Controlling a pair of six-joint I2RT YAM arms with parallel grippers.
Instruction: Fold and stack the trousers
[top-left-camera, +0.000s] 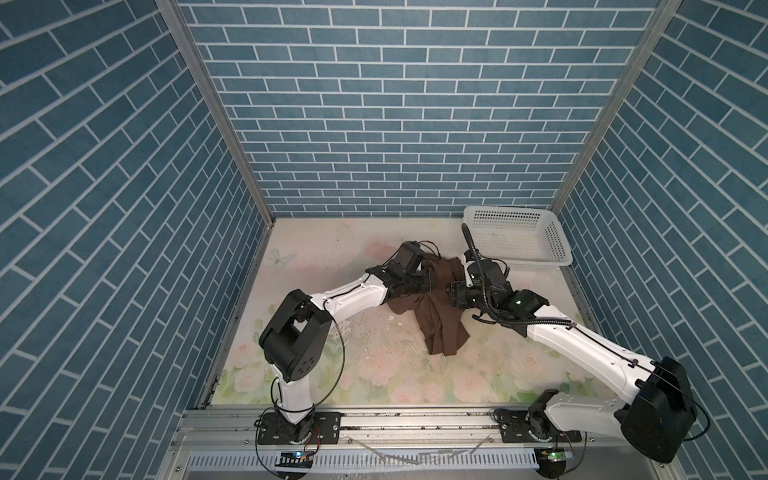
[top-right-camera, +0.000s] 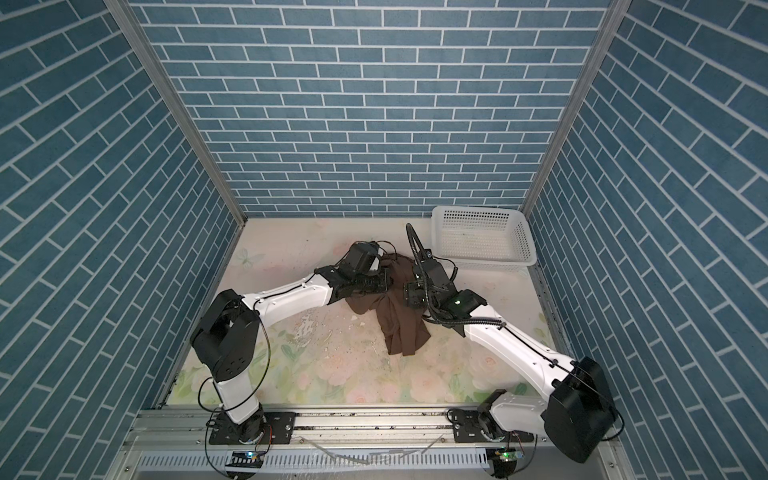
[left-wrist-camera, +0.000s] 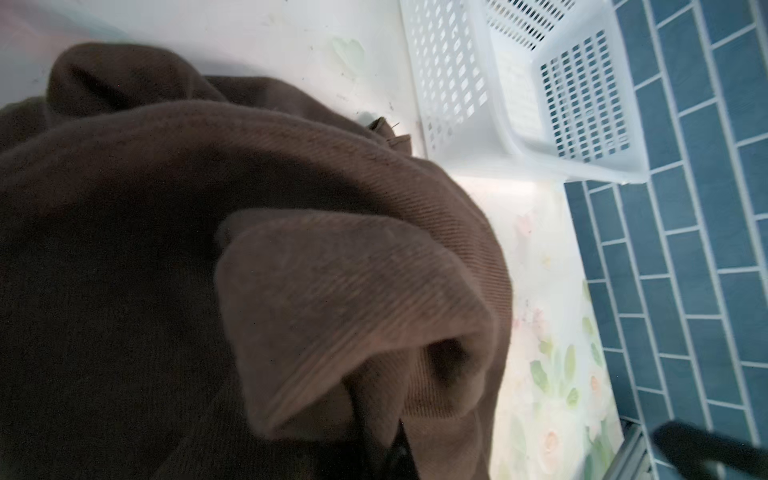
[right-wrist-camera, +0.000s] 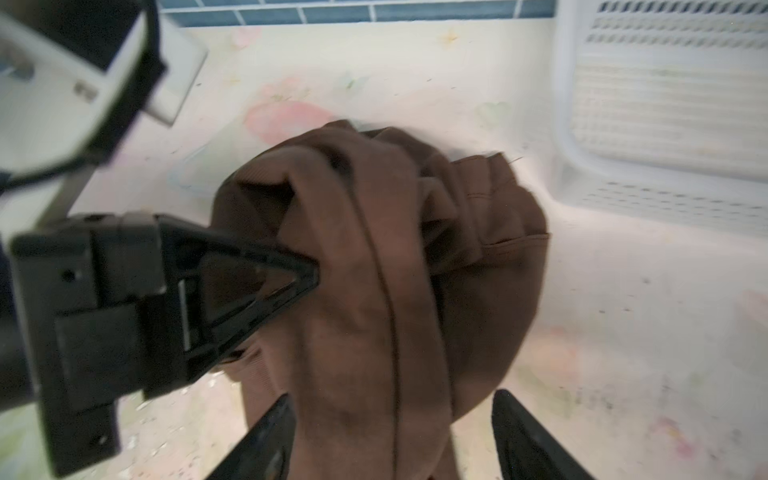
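The trousers lie bunched (top-left-camera: 442, 277) and only the robot's left gripper is on them, so its right gripper should grab the trousers' hanging fold (right-wrist-camera: 380, 408) and pull the trousers wide before folding.
The dark brown trousers (top-left-camera: 441, 316) (top-right-camera: 398, 322) lie bunched in the middle of the table. The top of the bunch is lifted between the two grippers. My left gripper (top-left-camera: 431, 283) (top-right-camera: 387, 283) is shut on a fold of the trousers (right-wrist-camera: 374, 257); in the right wrist view its black fingertips (right-wrist-camera: 291, 276) pinch the cloth. In the left wrist view the cloth (left-wrist-camera: 291, 270) hides nearly all of that gripper (left-wrist-camera: 399, 457). My right gripper (top-left-camera: 451, 293) (right-wrist-camera: 395, 436) is open, with its fingers (right-wrist-camera: 528, 436) wide apart on either side of a hanging fold.
A white perforated basket (top-left-camera: 536, 262) (top-right-camera: 490, 263) (left-wrist-camera: 453, 83) (right-wrist-camera: 665, 124) stands at the back right corner, close behind the right gripper. Blue brick-pattern walls enclose the floral table (top-left-camera: 374, 365) on three sides. A metal rail runs along the front edge.
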